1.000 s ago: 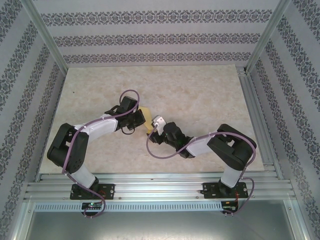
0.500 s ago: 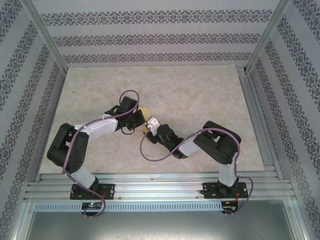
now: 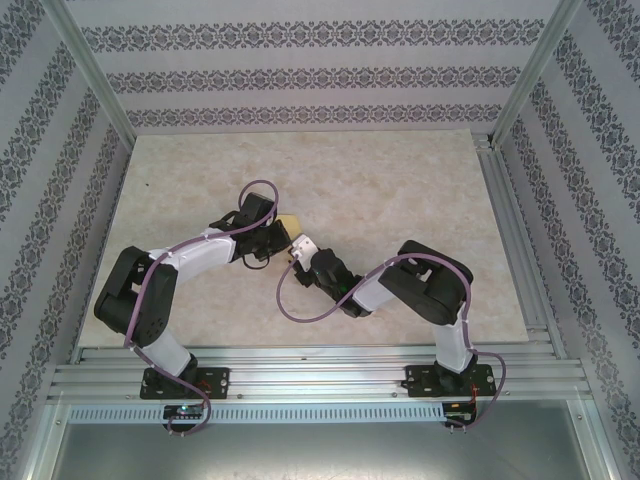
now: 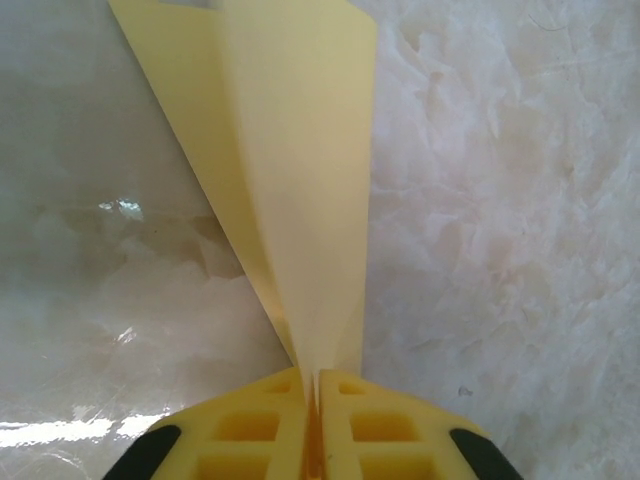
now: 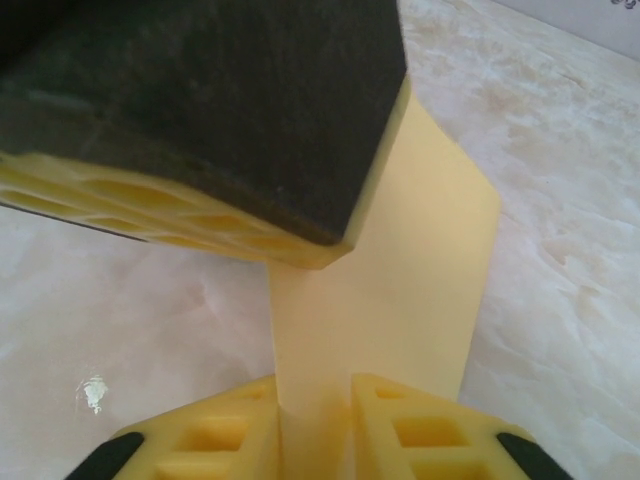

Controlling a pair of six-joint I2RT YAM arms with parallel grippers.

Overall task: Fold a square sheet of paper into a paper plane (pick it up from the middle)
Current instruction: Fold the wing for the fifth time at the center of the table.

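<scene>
Next, I open my left gripper and back it away while my right gripper spreads the flap (image 5: 335,350), because my left gripper is pinching the flap partway along the paper plane (image 4: 312,362).
The paper plane (image 4: 300,150) is a yellow sheet folded into a narrow shape that tapers toward my left gripper (image 4: 313,378), which is shut on its flap partway along. From above, a bit of the paper plane (image 3: 290,221) shows beside the left gripper (image 3: 277,238) near the table's middle. My right gripper (image 3: 300,248) is right up against it. In the right wrist view the right gripper (image 5: 315,395) stands open by a narrow gap, with a flap of the paper plane (image 5: 400,260) running into that gap. One of the left gripper's fingers (image 5: 200,110) looms just above it.
The marble-patterned table (image 3: 400,180) stretches bare behind and to both sides of the grippers. Aluminium frame rails (image 3: 510,230) and patterned walls bound it. A purple cable (image 3: 285,300) loops under the right wrist.
My right arm has swung left up to the left gripper, and its jaws have narrowed around the paper. The left arm has stayed put, holding the paper.
</scene>
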